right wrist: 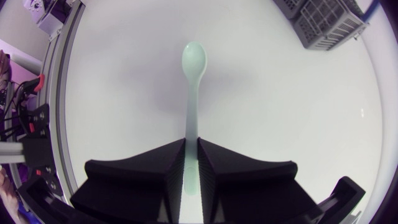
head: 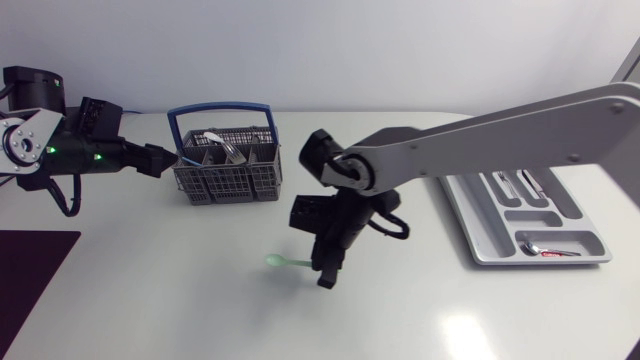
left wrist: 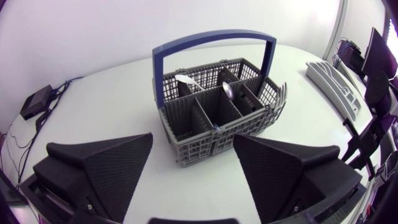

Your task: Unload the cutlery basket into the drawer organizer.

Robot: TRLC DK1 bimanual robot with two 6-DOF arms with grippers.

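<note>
The cutlery basket's blue handle (head: pixel 222 106) is standing up by itself, so I expect the grey cutlery basket (head: pixel 229 176) to slide along upright when I pull the handle.
A grey cutlery basket (head: pixel 225 170) with a blue handle stands at the back left of the table; a white spoon, a metal spoon and a fork (left wrist: pixel 205 87) stick up in it. My left gripper (left wrist: pixel 193 165) stands open just left of the basket (left wrist: pixel 217 115), apart from it. My right gripper (right wrist: pixel 191 174) is shut on the handle of a pale green spoon (right wrist: pixel 193 81), whose bowl points ahead of the fingers. In the head view this spoon (head: pixel 282 262) lies low over the table's middle, with the right gripper (head: pixel 327 270) at its handle end. The white drawer organizer (head: pixel 480 225) lies at the right.
The organizer holds some cutlery (head: pixel 550 251) in its near compartment and more pieces (head: pixel 520 182) at its far end. A dark mat (head: pixel 30 280) lies at the table's front left corner. A corner of the basket (right wrist: pixel 323 22) shows far ahead of the right gripper.
</note>
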